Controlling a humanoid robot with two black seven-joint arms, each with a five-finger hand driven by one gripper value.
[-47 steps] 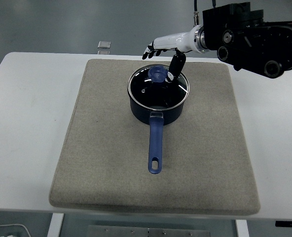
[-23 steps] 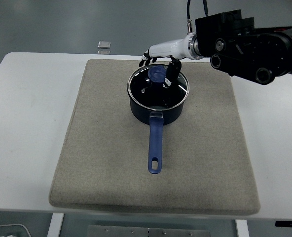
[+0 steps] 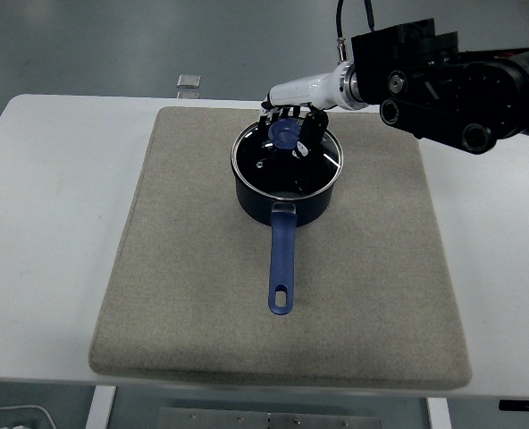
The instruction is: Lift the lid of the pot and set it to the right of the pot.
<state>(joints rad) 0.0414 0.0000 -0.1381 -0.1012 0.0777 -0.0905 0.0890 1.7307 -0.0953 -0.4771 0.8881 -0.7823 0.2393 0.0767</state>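
Note:
I should expect to find an empty pot (image 3: 256, 204) when I raise the lid, because I can see only even dark through the glass lid (image 3: 282, 177).
A dark blue saucepan (image 3: 287, 201) stands on the grey mat, its long blue handle (image 3: 281, 268) pointing toward the near edge. The glass lid (image 3: 282, 165) with a blue knob (image 3: 285, 133) lies flat on the pot. My right hand (image 3: 289, 134) comes in from the upper right and hovers right over the lid. Its fingers (image 3: 269, 121) reach down on the knob's left and the thumb on its right, still spread and not closed on it. The left arm is out of view.
The grey mat (image 3: 202, 295) covers most of the white table (image 3: 50, 223). The mat to the right of the pot is bare. A small clear object (image 3: 188, 82) lies at the table's far edge. The bulky black right forearm (image 3: 452, 76) hangs over the far right.
My right hand has shifted left over the lid. Its fingers have come down around the blue knob. The pot and lid have not moved.

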